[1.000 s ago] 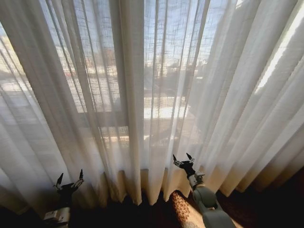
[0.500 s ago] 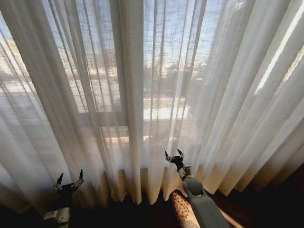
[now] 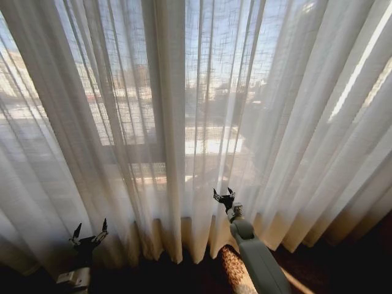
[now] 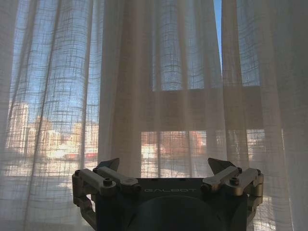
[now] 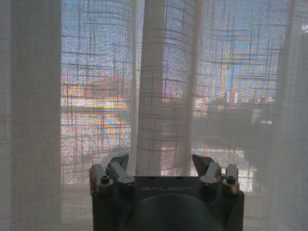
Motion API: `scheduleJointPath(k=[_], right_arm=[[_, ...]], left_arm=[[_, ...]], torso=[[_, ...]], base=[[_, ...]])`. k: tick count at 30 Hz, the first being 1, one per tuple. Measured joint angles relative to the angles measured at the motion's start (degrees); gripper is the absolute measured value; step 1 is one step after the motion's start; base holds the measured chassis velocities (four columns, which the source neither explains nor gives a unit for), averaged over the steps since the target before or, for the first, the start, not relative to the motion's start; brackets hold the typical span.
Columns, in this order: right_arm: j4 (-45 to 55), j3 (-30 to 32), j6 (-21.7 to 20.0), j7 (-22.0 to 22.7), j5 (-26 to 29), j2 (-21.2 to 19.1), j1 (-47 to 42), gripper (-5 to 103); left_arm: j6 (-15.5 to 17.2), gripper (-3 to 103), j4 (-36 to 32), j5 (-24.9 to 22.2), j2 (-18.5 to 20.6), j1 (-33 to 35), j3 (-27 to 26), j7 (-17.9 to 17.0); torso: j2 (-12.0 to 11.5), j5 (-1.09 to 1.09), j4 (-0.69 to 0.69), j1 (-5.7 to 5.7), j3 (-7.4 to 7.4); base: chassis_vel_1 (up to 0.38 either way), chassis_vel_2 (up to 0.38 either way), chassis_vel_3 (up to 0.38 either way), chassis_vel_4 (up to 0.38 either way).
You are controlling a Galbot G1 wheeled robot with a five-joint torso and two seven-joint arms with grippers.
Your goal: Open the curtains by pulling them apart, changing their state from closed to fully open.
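Observation:
My gripper will pull sideways, and the cloth behind the vertical fold (image 3: 223,177) will then spread almost flat, since the curtains hang in loose pleats with a wavy hem (image 3: 174,236).
The curtains (image 3: 184,110) hang shut across the whole window, sheer off-white cloth in many vertical pleats, with the city showing faintly through. My right gripper (image 3: 223,195) is open low in the middle of the head view, its fingertips up against the folds near the central overlap. In the right wrist view the right gripper (image 5: 161,162) faces a thick pleat (image 5: 166,86) just ahead, nothing between its fingers. My left gripper (image 3: 89,234) is open at the lower left, close in front of the curtains (image 4: 154,86); it shows as the left gripper (image 4: 163,166) in its wrist view, holding nothing.
A dark window frame bar (image 3: 138,153) shows through the cloth behind the curtains. Dark floor (image 3: 343,269) runs along the curtain hem, with a sunlit patch (image 3: 233,269) beside my right arm.
My right arm has reached forward and a little to the left, bringing its gripper up to the curtain folds. The left arm has stayed put.

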Motion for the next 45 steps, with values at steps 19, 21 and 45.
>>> scheduleJointPath(k=[19,21,45], right_arm=[[-1.59,0.69,1.75,-0.99,-0.73,-0.15,0.47,8],[-1.68,1.25,2.51,-1.97,-0.17,-0.20,0.20,2],[-1.33,3.08,3.03,-6.97,3.15,-0.79,-0.96,0]], left_arm=[[0.00,100,0.00,0.00,0.00,0.00,0.00,0.00],[0.00,100,0.00,0.00,0.00,0.00,0.00,0.00],[0.00,100,0.00,0.00,0.00,0.00,-0.01,0.00]], torso=[[0.00,0.00,0.00,0.00,0.00],[0.01,0.00,0.00,0.00,0.00],[0.01,0.00,0.01,0.00,0.00]], base=[[0.000,0.000,0.000,0.000],[0.000,0.000,0.000,0.000],[-0.012,-0.014,0.012,0.012]])
